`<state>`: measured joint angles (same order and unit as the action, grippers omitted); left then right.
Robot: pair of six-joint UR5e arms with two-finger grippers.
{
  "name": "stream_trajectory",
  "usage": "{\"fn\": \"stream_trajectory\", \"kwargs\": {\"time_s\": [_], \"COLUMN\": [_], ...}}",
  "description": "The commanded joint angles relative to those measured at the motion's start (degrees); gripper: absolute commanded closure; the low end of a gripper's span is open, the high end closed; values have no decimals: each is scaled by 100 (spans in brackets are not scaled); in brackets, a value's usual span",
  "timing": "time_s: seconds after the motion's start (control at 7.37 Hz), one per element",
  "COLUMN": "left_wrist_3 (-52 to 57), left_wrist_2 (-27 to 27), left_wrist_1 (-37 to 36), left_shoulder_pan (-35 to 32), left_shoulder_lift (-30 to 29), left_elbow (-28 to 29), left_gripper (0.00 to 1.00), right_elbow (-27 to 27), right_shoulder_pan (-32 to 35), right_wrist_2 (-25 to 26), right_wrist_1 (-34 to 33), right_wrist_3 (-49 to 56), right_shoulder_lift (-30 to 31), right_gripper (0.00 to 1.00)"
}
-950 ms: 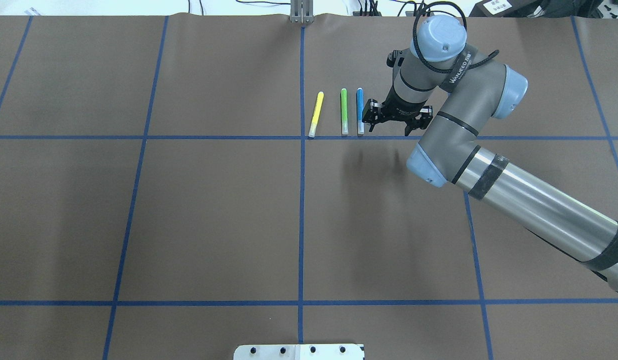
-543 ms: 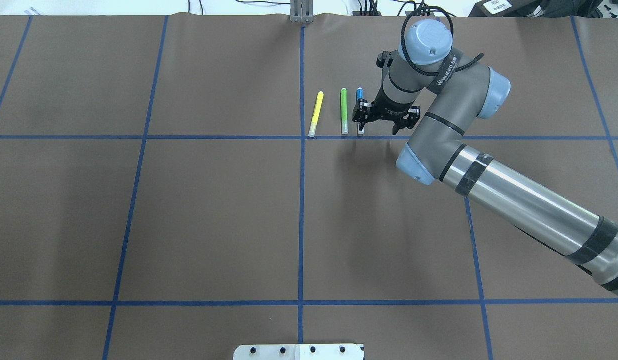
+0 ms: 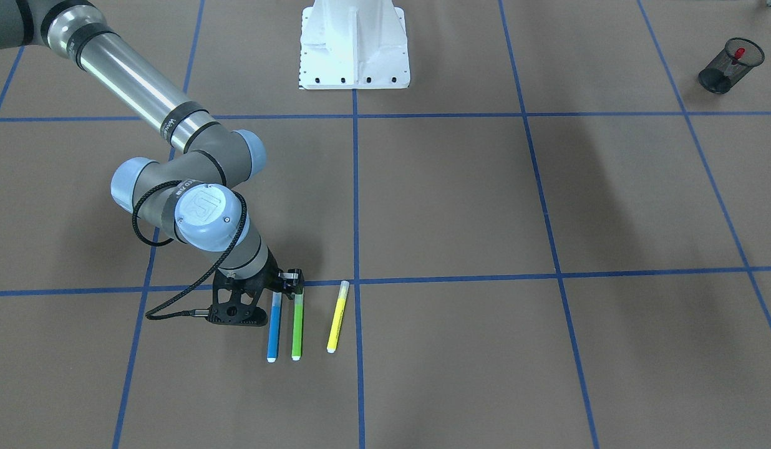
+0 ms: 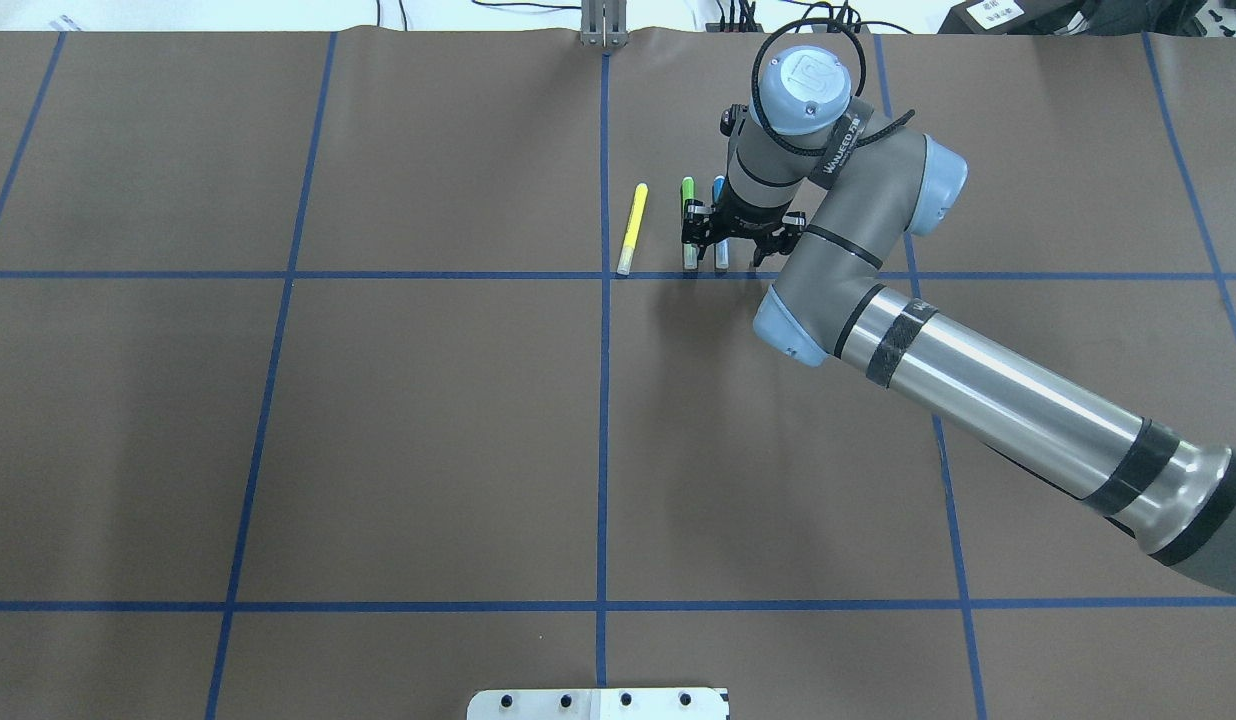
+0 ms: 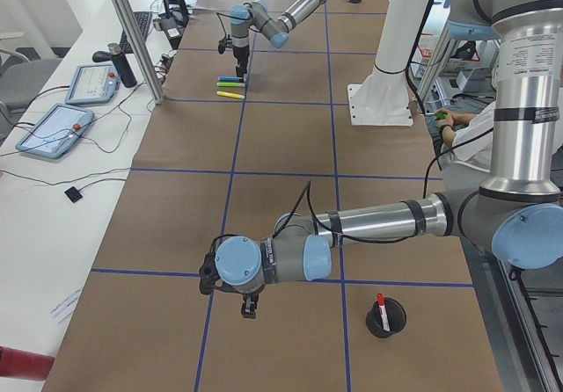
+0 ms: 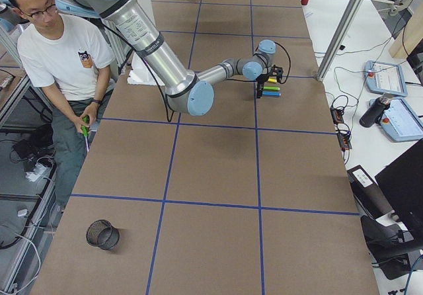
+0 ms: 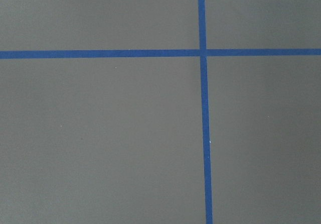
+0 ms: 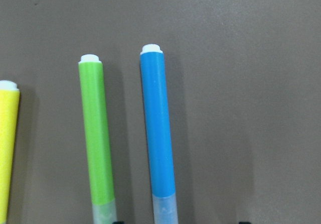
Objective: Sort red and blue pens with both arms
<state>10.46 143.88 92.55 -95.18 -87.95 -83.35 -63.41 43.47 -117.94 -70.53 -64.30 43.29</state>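
I expect the blue pen to stay capped and point straight out when I lift it by the end with the cap, because the clear cap meets the blue pen's body flush (image 8: 163,196).
The blue pen (image 4: 720,192) (image 3: 274,327) (image 8: 158,133) lies on the brown mat, parallel to a green marker (image 4: 687,190) (image 8: 98,138) and a yellow marker (image 4: 633,225). My right gripper (image 4: 726,243) (image 8: 179,222) hovers open over the blue pen's clear-cap end. One black fingertip (image 8: 116,222) shows between the green and blue pens, the other to the blue pen's right. The red pen (image 3: 739,53) (image 5: 381,304) stands in a black mesh cup (image 3: 721,75). My left gripper (image 5: 251,308) hangs near that cup, seen only in the left side view, so I cannot tell its state.
The white pedestal (image 3: 354,50) stands at the robot's edge of the table. A second mesh cup (image 6: 102,234) sits at the table's right end. A seated person (image 6: 59,63) is beside the table. Blue tape lines (image 4: 603,400) grid the mat.
The right arm has swung left. Its open gripper went from beside the blue pen to directly over it, now over the clear-cap ends of the blue and green pens.
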Motion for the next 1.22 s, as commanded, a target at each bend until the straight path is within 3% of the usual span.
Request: {"fn": "stream_trajectory", "kwargs": {"time_s": [0.0, 0.14, 0.68, 1.09], "left_wrist_3": [0, 0, 0, 0], "left_wrist_2": [0, 0, 0, 0], "left_wrist_1": [0, 0, -9, -9], "left_shoulder_pan": [-1, -1, 8, -1], "left_shoulder_lift": [-3, -3, -12, -21], "left_elbow": [3, 12, 12, 29], "left_gripper": [0, 0, 0, 0], "right_elbow": [40, 31, -108, -977], "right_shoulder_pan": [-23, -23, 160, 828], "right_wrist_2": [26, 26, -70, -1070], "right_wrist_1": [-4, -4, -30, -338], "right_wrist_3": [14, 23, 67, 84], "right_shoulder_lift": [-40, -40, -23, 800], "right_gripper": [86, 100, 100, 100]}}
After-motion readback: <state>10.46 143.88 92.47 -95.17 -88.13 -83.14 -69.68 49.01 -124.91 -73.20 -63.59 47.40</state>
